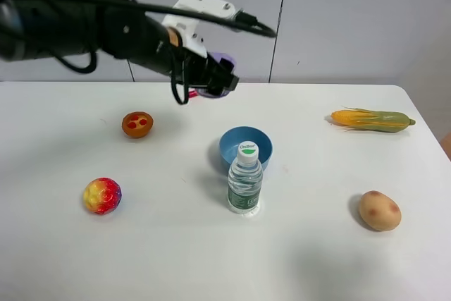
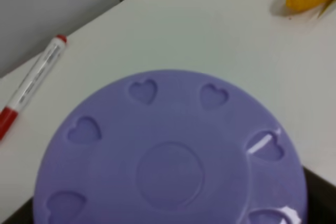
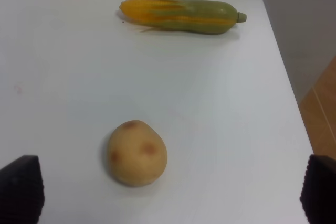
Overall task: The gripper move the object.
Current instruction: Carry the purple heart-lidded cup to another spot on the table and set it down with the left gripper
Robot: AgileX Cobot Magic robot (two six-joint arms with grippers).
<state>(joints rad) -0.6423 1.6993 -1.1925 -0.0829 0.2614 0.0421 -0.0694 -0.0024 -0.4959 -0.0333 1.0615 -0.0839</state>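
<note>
The jar's lid is up and the space between the toy pizza and the blue bowl is free. My left gripper should keep bringing the jar down there until it stands.
The jar shows its lavender-purple lid with heart-shaped dimples, filling the left wrist view. My left gripper has its black jaws at either side of the jar and looks shut on it. In the exterior high view the left gripper is at the back middle of the table, with the jar showing purple between the jaws. My right gripper is open and empty, its fingertips wide apart above a potato. The right arm is outside the exterior high view.
A blue bowl with a water bottle in front of it stands mid-table. An orange toy tart with red dots and a red-yellow ball are on the left. A corn cob and the potato are on the right. A red-capped marker lies by the jar.
</note>
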